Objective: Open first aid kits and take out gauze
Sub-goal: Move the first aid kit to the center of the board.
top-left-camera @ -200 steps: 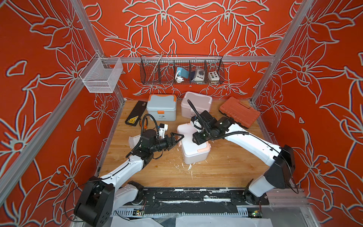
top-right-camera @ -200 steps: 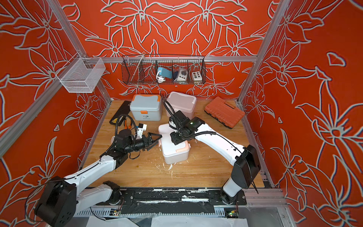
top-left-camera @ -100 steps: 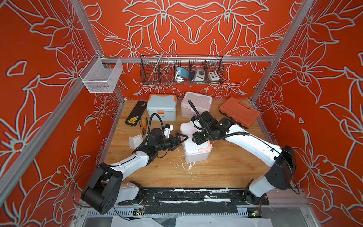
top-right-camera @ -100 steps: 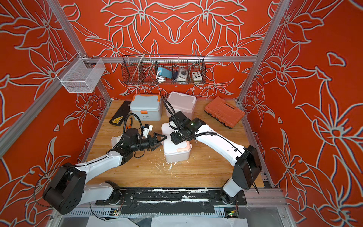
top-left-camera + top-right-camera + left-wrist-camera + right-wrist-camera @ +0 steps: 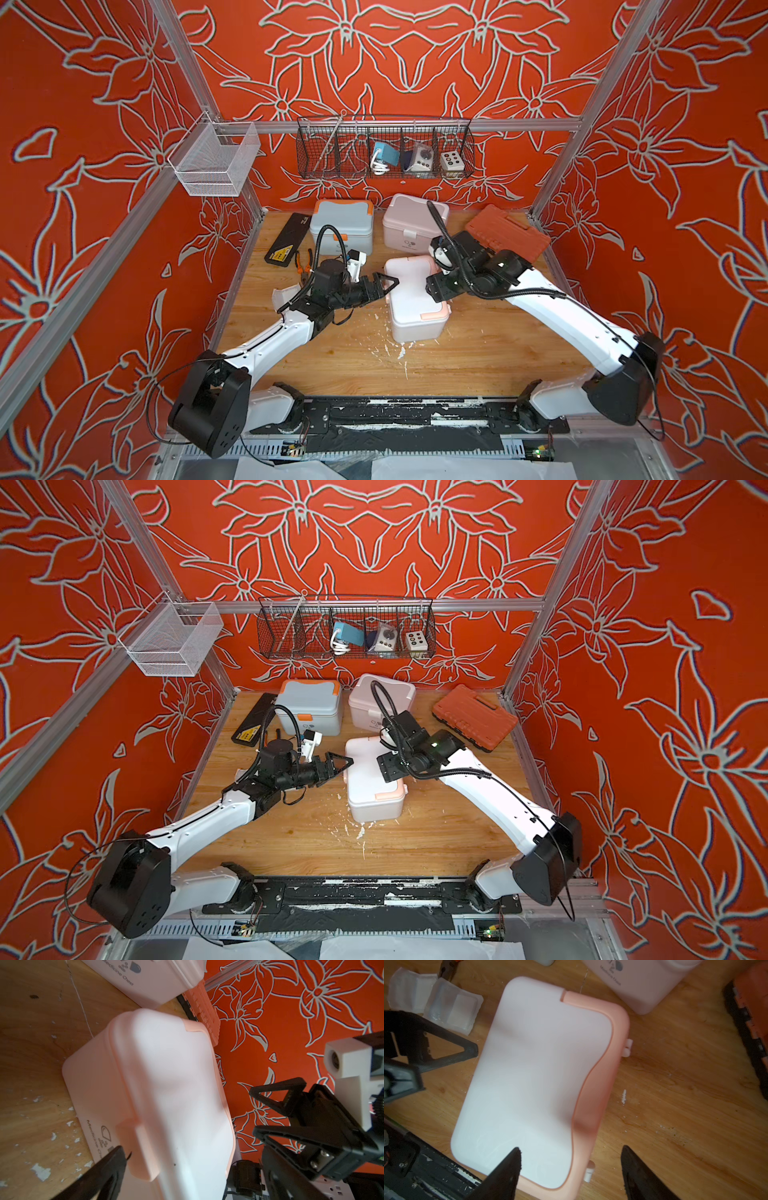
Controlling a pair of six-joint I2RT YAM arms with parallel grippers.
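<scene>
I can see the shut white first aid kit [image 5: 409, 281] blocking the space in front of the pale pink kit, so I should push its latch side [image 5: 138, 1148] toward the side of the tool case with my left gripper.
The white first aid kit with peach trim [image 5: 415, 301] [image 5: 372, 787] stands mid-table with its lid down. My right gripper [image 5: 571, 1155] hangs open over its peach hinge edge, one finger above the lid and one beyond it. My left gripper [image 5: 388, 286] [image 5: 193, 1167] is open at the middle of the kit's left side, by the peach latch [image 5: 143, 1147]. It holds nothing. The blue-grey kit [image 5: 343, 226] and the pale pink kit [image 5: 413, 222] stand shut at the back. An open plastic clamshell lies on the table left of the middle kit.
An orange-red tool case [image 5: 505, 237] lies at the back right. A black case [image 5: 286, 245] and pliers [image 5: 303, 266] lie at the back left. A black wire basket [image 5: 382, 153] and a white mesh basket [image 5: 216, 160] hang on the walls. White flecks [image 5: 399, 353] dot the wood in front of the kit.
My left gripper has moved right, up to the kit's left side. My right gripper has stayed over the kit and its jaws have spread wider.
</scene>
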